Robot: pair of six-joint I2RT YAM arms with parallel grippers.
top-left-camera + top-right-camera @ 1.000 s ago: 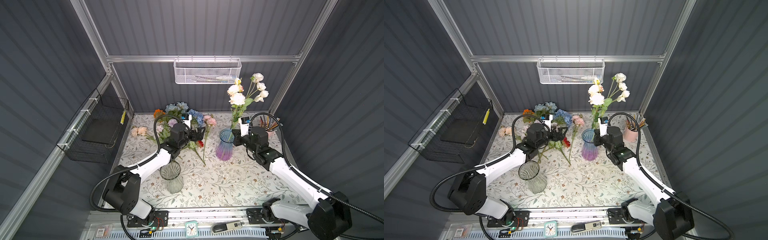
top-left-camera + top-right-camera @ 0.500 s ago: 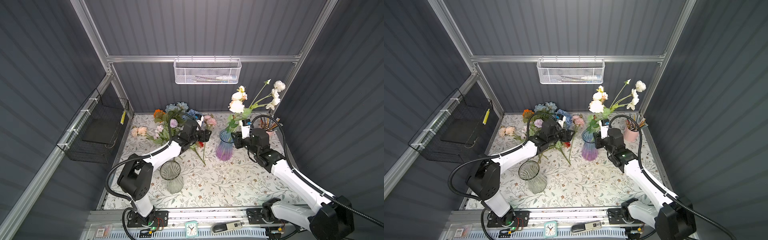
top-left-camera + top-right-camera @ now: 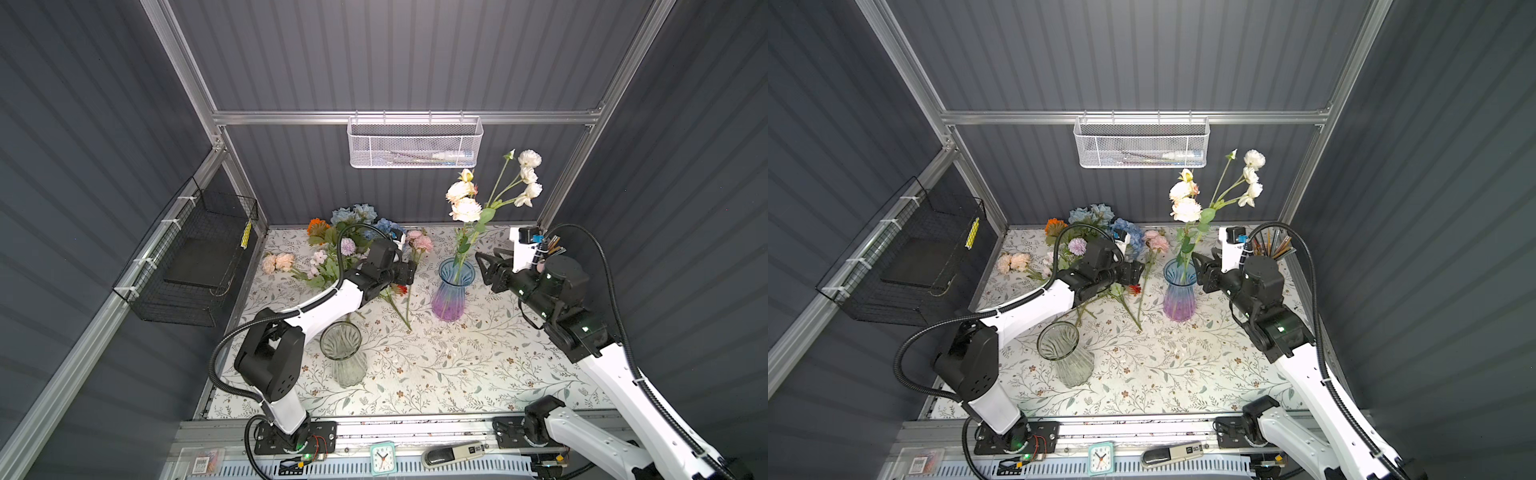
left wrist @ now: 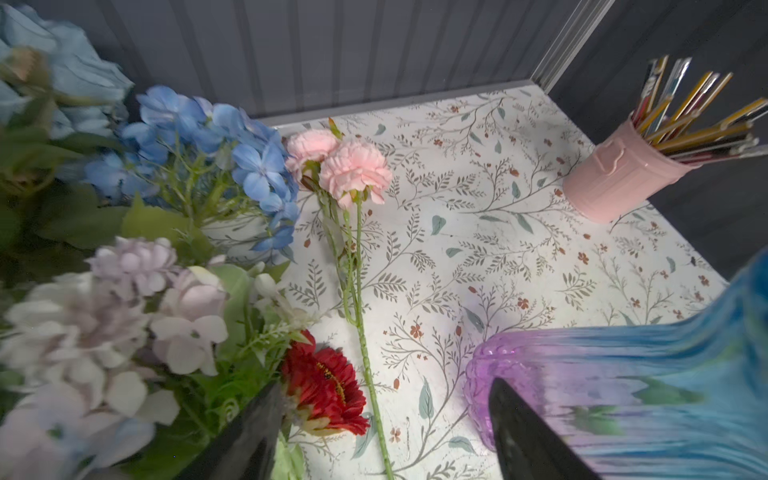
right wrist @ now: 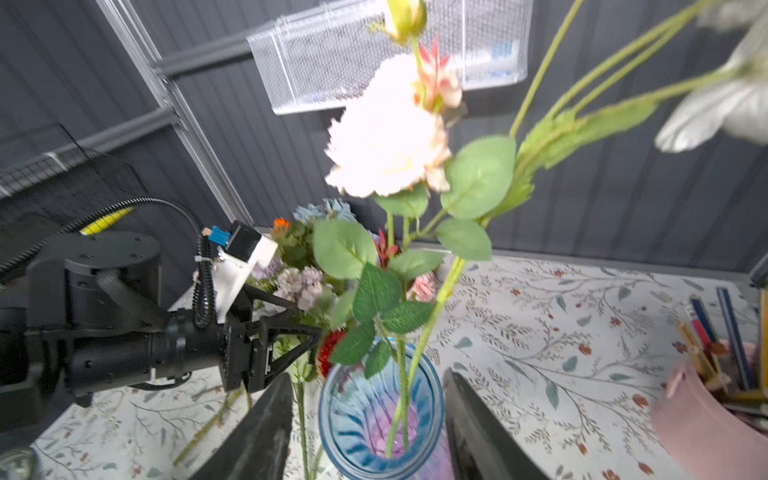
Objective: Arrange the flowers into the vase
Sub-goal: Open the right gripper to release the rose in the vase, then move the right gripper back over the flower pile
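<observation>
I should back my left gripper off the red daisy and the pink carnations' stem, both under it, so my right gripper takes the stem below its fork.
The vase is blue over purple glass and stands mid-table with peach and white flowers upright in it. My right gripper is open just right of the vase's neck, its fingers apart from the stems. More flowers lie heaped at the back left. My left gripper is open low over a red daisy and the long stem of the pink carnations. Blue hydrangea lies beside them.
An empty clear glass vase stands front left by the left arm. A pink pencil cup sits in the back right corner. A white mesh basket hangs on the back wall above the blooms, a black wire basket on the left wall.
My right gripper has opened and let go of the white flowers, which now stand in the vase leaning right. My left gripper has moved right, from the heap towards the red daisy.
</observation>
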